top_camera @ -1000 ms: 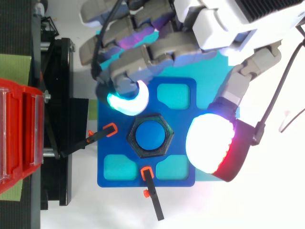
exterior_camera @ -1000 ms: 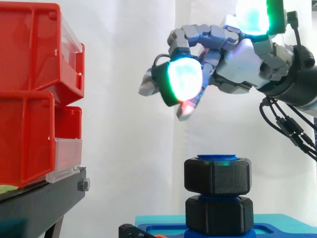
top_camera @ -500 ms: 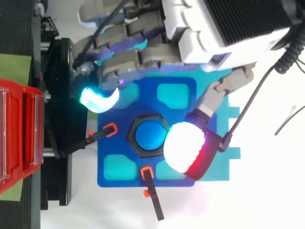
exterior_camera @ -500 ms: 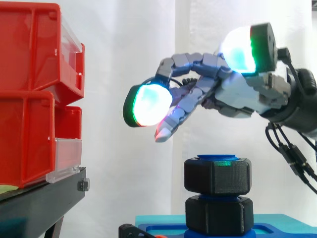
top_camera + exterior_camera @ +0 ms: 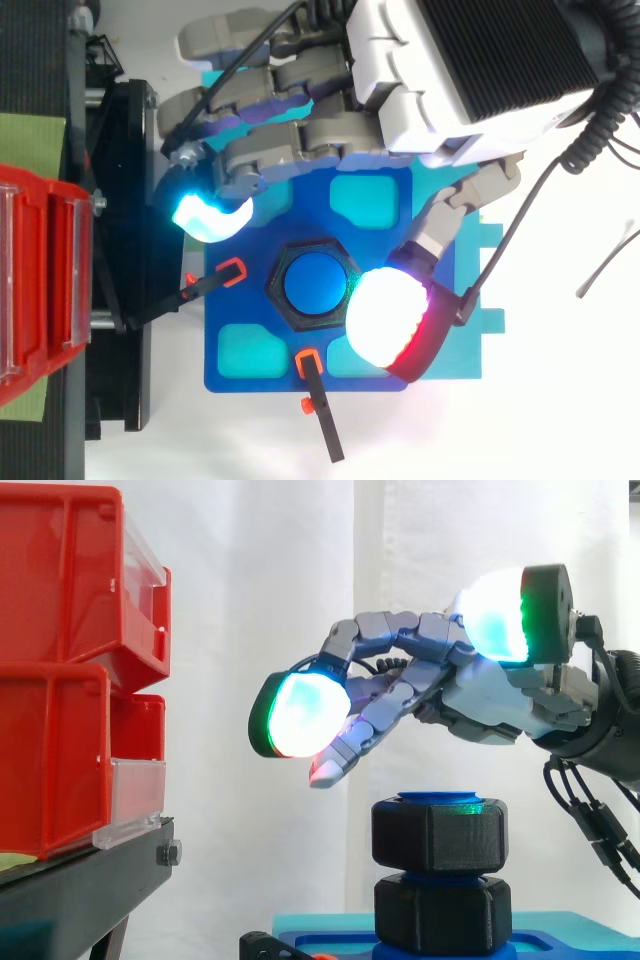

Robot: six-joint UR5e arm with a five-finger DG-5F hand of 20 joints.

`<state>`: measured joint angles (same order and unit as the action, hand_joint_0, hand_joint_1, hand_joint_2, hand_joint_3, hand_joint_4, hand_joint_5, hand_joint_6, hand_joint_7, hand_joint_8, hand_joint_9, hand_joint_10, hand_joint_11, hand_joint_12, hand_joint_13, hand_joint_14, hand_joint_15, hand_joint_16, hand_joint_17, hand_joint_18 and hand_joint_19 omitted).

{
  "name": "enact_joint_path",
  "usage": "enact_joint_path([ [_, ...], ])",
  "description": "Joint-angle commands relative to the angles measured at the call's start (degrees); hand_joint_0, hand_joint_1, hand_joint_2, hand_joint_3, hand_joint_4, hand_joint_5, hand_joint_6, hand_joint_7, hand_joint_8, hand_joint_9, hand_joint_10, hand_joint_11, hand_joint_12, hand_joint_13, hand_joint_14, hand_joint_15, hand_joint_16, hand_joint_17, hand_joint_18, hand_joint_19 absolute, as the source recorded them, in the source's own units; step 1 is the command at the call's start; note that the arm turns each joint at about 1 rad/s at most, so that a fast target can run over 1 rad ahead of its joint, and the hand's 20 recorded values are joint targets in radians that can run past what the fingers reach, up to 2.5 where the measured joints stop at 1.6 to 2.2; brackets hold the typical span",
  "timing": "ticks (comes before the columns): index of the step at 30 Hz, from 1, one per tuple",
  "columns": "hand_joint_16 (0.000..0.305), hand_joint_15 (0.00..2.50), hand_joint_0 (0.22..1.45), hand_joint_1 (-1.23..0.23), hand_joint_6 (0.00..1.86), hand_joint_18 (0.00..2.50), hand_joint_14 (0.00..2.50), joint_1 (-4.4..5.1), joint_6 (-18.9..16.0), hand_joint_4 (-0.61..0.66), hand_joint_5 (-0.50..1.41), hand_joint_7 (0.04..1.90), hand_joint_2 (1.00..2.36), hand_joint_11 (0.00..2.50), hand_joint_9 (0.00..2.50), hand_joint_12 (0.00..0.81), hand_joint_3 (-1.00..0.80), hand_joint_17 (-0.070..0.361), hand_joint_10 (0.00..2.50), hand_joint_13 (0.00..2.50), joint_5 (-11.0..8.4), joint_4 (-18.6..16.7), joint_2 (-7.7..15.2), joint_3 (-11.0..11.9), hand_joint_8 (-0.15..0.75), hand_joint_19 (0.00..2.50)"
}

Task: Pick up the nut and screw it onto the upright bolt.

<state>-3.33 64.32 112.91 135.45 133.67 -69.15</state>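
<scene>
I expect the nut (image 5: 440,837) to turn around the bolt's blue end (image 5: 440,797) at almost the same height when I twist, because the bolt's blue end sticks up through the nut.
A black hex nut (image 5: 438,835) sits at the top of the upright blue bolt (image 5: 440,798), above a second black hex piece (image 5: 440,912) at its foot. From above, the nut (image 5: 276,291) rings the bolt's blue end (image 5: 315,285) in the middle of the blue base plate (image 5: 380,235). My hand (image 5: 490,695) hovers just above the bolt, apart from it, open, with relaxed fingers (image 5: 300,715) reaching left and down, their tips still a little higher than the nut. In the top view the hand (image 5: 430,80) comes in from the top, its thumb pad (image 5: 385,320) beside the nut. It holds nothing.
Red bins (image 5: 60,670) are stacked on a black stand (image 5: 80,890) at the left. Two black clamps with orange ends (image 5: 215,282) (image 5: 315,385) hold the base plate, which lies on a teal plate (image 5: 320,925). A white curtain hangs behind.
The hand has come down and to the left over the bolt, and its fingers have straightened out from a curl. The thumb pad has moved in beside the nut. The nut has not moved.
</scene>
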Motion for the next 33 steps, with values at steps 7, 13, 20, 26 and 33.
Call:
enact_joint_path([
  [7, 0.031, 0.00, 0.46, -0.18, 0.50, 0.17, 0.00, 0.17, -0.2, 0.21, -0.10, 0.93, 1.00, 0.04, 0.96, 0.292, -0.50, 0.069, 0.00, 0.42, 0.29, 6.4, 0.0, 0.0, 0.256, 0.00],
  [13, 0.030, 0.00, 0.46, -0.19, 0.50, 0.18, 0.00, 0.17, -0.4, 0.22, -0.10, 0.95, 1.00, 0.06, 0.97, 0.291, -0.50, 0.068, 0.00, 0.43, 0.29, 8.3, 0.0, 0.0, 0.260, 0.00],
  [20, 0.030, 0.00, 0.46, -0.20, 0.50, 0.22, 0.00, 0.26, -0.4, 0.20, -0.12, 1.06, 1.00, 0.12, 0.98, 0.287, -0.50, 0.067, 0.00, 0.50, 0.38, 8.9, 0.0, -0.1, 0.269, 0.00],
  [26, 0.025, 0.00, 0.47, -0.24, 0.50, 0.29, 0.00, 0.34, -0.4, 0.20, -0.15, 1.03, 1.00, 0.15, 1.01, 0.270, -0.50, 0.057, 0.01, 0.58, 0.38, 9.3, 0.0, 0.0, 0.284, 0.00],
  [33, 0.025, 0.00, 0.47, -0.25, 0.50, 0.29, 0.00, 0.43, -0.4, 0.21, -0.14, 1.03, 1.00, 0.17, 1.02, 0.271, -0.50, 0.057, 0.01, 0.58, 0.47, 8.7, 0.0, 0.0, 0.282, 0.00],
])
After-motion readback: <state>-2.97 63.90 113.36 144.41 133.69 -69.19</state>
